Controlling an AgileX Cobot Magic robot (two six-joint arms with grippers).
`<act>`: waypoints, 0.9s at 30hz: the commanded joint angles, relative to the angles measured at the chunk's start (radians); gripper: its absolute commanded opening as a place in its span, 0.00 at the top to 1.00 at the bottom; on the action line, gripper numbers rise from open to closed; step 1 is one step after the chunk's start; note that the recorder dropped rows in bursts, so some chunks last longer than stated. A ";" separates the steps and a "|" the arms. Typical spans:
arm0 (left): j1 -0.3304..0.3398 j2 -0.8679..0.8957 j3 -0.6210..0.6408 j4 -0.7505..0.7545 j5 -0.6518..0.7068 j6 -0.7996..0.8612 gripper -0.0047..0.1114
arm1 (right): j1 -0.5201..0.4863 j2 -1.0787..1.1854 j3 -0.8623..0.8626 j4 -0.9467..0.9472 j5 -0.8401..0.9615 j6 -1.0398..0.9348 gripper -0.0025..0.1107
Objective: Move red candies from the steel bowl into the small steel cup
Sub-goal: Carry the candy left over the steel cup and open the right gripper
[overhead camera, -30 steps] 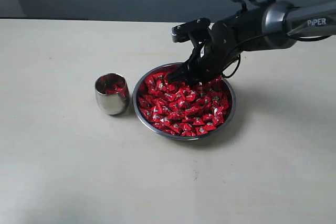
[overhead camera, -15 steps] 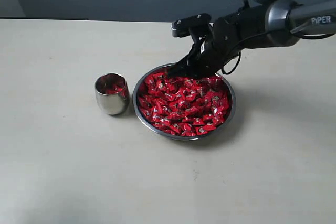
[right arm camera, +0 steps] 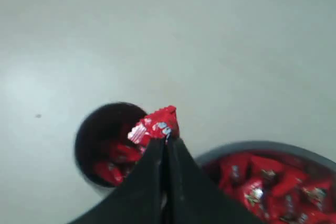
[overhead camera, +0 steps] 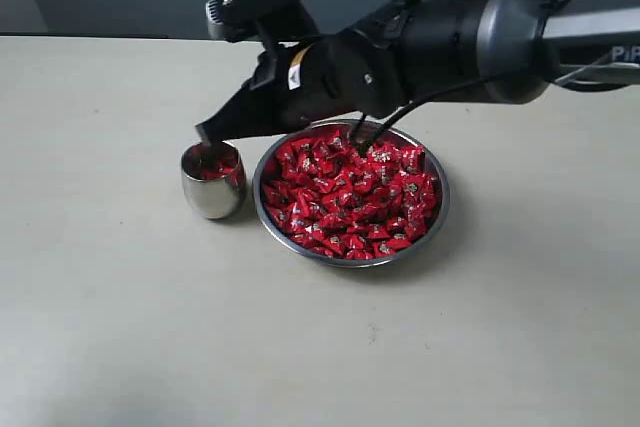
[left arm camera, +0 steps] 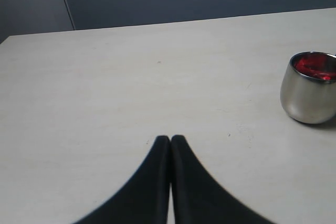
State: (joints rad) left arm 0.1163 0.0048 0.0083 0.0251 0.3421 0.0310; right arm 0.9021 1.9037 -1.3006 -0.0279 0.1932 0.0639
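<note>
My right gripper keeps moving toward the cup's middle point(overhead camera: 212, 163) and lets go over the cup's opening, as the red candy point(right arm camera: 156, 125) is clear above the cup's rim.
The steel bowl point(overhead camera: 437, 215) sits mid-table, heaped with red candies point(overhead camera: 350, 197). To its left stands the small steel cup point(overhead camera: 212, 192) with a few red candies inside; the left wrist view shows it too point(left arm camera: 308, 95). My right gripper point(overhead camera: 204, 133) reaches across from the right and hovers just above the cup's rim. In the right wrist view its fingers point(right arm camera: 166, 141) are shut on one red candy point(right arm camera: 155, 124), over the edge of the cup point(right arm camera: 84, 135) beside the bowl point(right arm camera: 252, 148). My left gripper point(left arm camera: 170, 139) is shut on nothing, above bare table.
The pale tabletop point(overhead camera: 150, 327) stretches around the bowl and cup, with a dark wall behind its far edge. The right arm's black body point(overhead camera: 440, 42) hangs over the back of the bowl.
The right gripper closed on a candy in the bowl, lifted out, and swung left to just above the cup. The left gripper shows no earlier view.
</note>
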 commanded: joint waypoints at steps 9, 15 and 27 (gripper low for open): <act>-0.008 -0.005 -0.008 0.002 -0.005 -0.002 0.96 | 0.048 0.106 -0.002 0.004 -0.121 -0.013 0.98; -0.008 -0.005 -0.008 0.002 -0.005 -0.002 0.96 | 0.048 0.115 -0.002 0.010 -0.140 -0.013 0.92; -0.008 -0.005 -0.008 0.002 -0.005 -0.002 0.96 | 0.040 0.090 -0.002 0.007 -0.097 -0.013 0.71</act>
State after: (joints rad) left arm 0.1163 0.0048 0.0083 0.0251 0.3421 0.0310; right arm 0.9496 2.0190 -1.3006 -0.0173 0.0745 0.0544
